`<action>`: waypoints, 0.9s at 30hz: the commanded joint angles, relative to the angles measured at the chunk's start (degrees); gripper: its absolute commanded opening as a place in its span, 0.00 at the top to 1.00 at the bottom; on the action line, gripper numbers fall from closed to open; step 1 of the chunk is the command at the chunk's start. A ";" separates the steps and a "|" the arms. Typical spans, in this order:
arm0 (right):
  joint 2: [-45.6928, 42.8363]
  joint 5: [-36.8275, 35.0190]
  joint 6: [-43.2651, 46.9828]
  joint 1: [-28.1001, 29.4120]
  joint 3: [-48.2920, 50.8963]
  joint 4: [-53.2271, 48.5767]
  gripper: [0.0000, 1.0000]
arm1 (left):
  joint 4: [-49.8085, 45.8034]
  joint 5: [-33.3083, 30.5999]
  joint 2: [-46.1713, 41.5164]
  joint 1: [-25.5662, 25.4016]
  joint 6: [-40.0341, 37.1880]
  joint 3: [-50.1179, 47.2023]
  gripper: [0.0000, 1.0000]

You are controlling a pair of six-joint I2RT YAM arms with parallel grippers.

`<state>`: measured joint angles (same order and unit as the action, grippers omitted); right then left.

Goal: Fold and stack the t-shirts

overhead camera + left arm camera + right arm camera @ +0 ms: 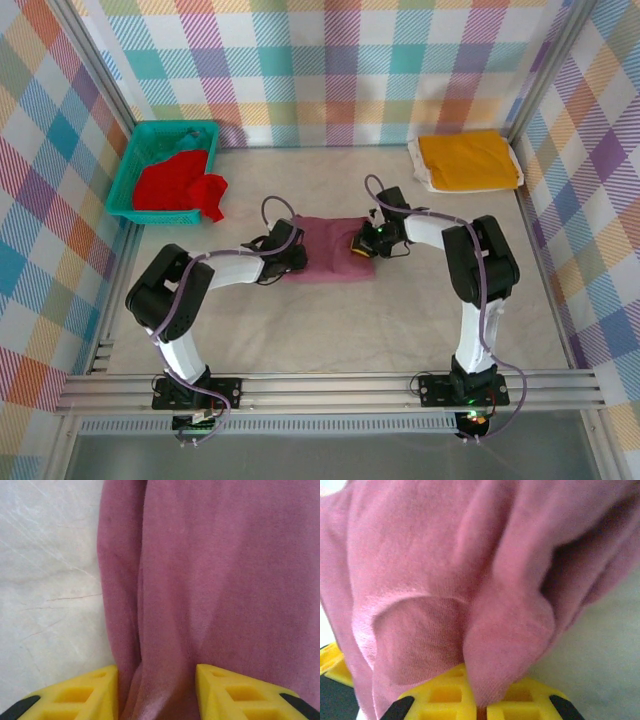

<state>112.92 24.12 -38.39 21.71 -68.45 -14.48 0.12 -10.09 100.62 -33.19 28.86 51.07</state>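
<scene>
My right gripper should keep carrying the maroon t-shirt's raised fold [506,642] that it grips until the maroon t-shirt covers the yellow-orange t-shirt's top [463,161], which lies clear.
The maroon t-shirt [330,250] lies folded into a small rectangle at the table's middle. My left gripper [293,256] is at its left edge. In the left wrist view it [156,695] is open, and the shirt's folded edge [200,580] runs between the two yellow fingers. My right gripper [362,243] is at the shirt's right edge. In the right wrist view it [481,705] is shut on a raised fold of maroon cloth [505,645]. The yellow-orange t-shirt [467,160] lies folded at the back right. The bright red t-shirt [180,185] spills from the basket.
A teal plastic basket [140,150] stands at the back left against the checkered wall. The yellow-orange shirt rests on a white cloth [420,170]. Bare pale table [330,330] stretches between the maroon shirt and the front rail [330,388].
</scene>
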 commanded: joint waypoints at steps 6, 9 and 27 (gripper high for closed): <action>-0.54 0.13 4.47 -3.22 -5.04 -0.91 1.00 | -8.34 -12.38 -13.64 0.82 2.34 -1.67 0.44; -1.28 -0.75 7.56 -5.92 -6.21 -3.56 1.00 | -10.93 -17.23 -20.78 1.27 3.33 -3.44 0.41; 7.18 -11.38 34.30 -16.51 -43.74 -31.52 1.00 | -4.67 3.57 -19.50 -4.08 -9.80 4.74 0.30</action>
<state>118.26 14.94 -9.50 6.96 -108.20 -39.88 -8.86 -13.72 79.31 -35.66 22.79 52.60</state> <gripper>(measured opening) 0.077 0.694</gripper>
